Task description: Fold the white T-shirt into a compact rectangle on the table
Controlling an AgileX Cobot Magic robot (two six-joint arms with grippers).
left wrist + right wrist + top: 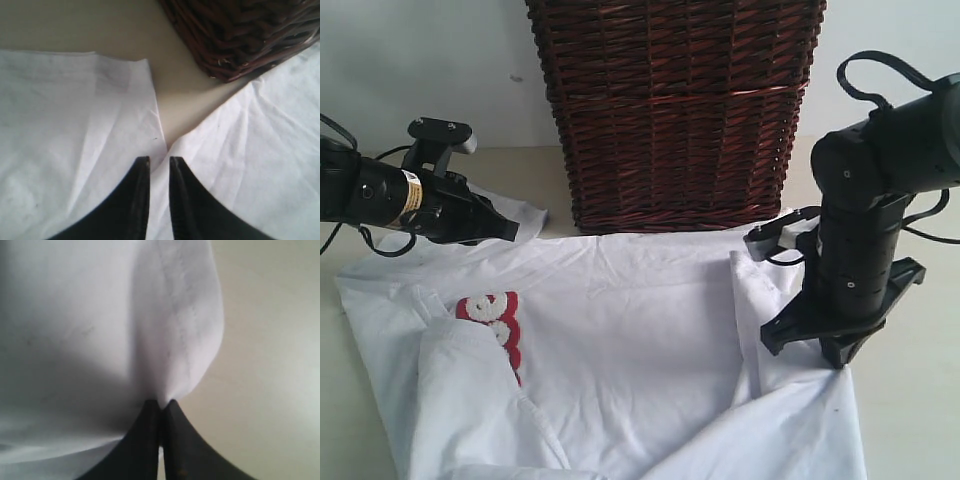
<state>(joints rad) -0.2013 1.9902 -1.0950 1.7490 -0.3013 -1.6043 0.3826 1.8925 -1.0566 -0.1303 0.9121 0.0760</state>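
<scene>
The flap by my right gripper slants bunched across the white T-shirt, so next I keep hold of the flap's edge and pull it flat before folding.
The white T-shirt lies spread and rumpled on the table, its red chest patch half covered by a folded-over flap at the left. My right gripper is shut on a hemmed fold of the shirt; in the exterior view it stands at the shirt's right edge. Over the far left sleeve hovers my left gripper. In its wrist view the left gripper is open by a narrow gap, with white cloth beneath and nothing pinched.
A dark brown wicker basket stands at the back middle, touching the shirt's far edge, and its corner shows close ahead of the left gripper. Bare table lies between sleeve and basket and to the right of the shirt.
</scene>
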